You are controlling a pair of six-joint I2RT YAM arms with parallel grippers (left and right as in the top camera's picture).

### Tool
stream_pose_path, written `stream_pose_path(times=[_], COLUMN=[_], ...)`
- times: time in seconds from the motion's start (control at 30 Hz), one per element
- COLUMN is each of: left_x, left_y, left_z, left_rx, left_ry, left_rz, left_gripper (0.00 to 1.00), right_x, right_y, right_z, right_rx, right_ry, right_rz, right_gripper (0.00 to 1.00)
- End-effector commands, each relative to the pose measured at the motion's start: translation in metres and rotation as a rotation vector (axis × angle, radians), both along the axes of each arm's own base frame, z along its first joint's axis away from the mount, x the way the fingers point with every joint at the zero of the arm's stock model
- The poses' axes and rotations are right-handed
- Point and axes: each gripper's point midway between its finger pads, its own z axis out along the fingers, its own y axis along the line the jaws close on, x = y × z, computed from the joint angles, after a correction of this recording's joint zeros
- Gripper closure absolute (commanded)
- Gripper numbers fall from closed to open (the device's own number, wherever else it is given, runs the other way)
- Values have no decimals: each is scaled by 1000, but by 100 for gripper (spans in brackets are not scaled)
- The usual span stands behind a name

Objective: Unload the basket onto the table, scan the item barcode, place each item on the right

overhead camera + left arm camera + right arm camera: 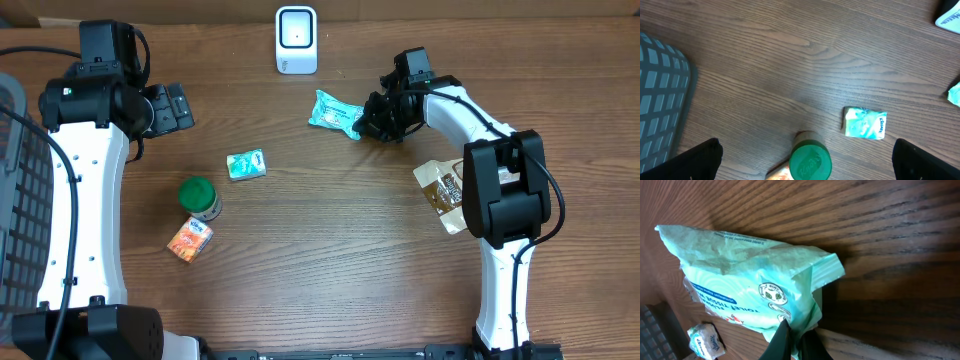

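Observation:
The teal pack's logo side [334, 112] is facing up and its back is facing the wood. I should flip the pack over with my right gripper before I bring it to the scanner.
A teal toilet-tissue pack [333, 110] lies at the table's back middle, right of the white barcode scanner [296, 40]. My right gripper [368, 122] is shut on the pack's right edge; in the right wrist view the black fingers [782, 340] pinch the plastic of the pack [747, 275], which still rests on the wood. My left gripper [180, 108] stands wide open at the back left, holding nothing; its fingertips [697, 160] frame the bottom corners of the left wrist view.
A small Kleenex pack [246, 164] [865, 123], a green-lidded jar [200, 197] [810, 161] and an orange packet [190, 240] lie left of centre. A brown snack bag [440, 186] sits under the right arm. A grey basket [20, 200] stands at the left edge.

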Motion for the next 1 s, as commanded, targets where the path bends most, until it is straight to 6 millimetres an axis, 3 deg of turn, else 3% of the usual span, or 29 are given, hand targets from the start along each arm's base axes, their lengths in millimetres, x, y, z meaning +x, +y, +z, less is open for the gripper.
stream_pose_path(times=[0.0, 0.1, 0.2, 0.3, 0.43, 0.53, 0.7, 0.8, 0.97], left_x=[2, 2, 2, 2, 2, 2, 2, 2, 2], left_y=[-1, -1, -1, -1, -1, -1, -1, -1, -1], left_z=[12, 12, 12, 12, 12, 12, 12, 12, 12], left_rx=[4, 4, 4, 4, 4, 4, 4, 4, 4], left_ry=[-32, -32, -32, -32, -32, -32, -32, -32, -32], left_rz=[-20, -20, -21, -20, -20, -21, -20, -20, -21], left_gripper=[0, 0, 0, 0, 0, 0, 0, 0, 0], right_x=[0, 1, 5, 5, -11, -30, -57, -68, -63], right_y=[-19, -22, -30, -40, -57, -68, -76, -64, -75], right_z=[-28, -7, 34, 88, 141, 166, 176, 163, 145], right_rx=[-80, -87, -139, -233, -416, -612, -1011, -1155, -1464], right_ry=[39, 4, -58, -133, -153, -147, -164, -156, -159], right_rz=[-43, -2, 22, 31, 10, 22, 48, 130, 189], right_gripper=[96, 96, 96, 96, 96, 96, 96, 96, 96])
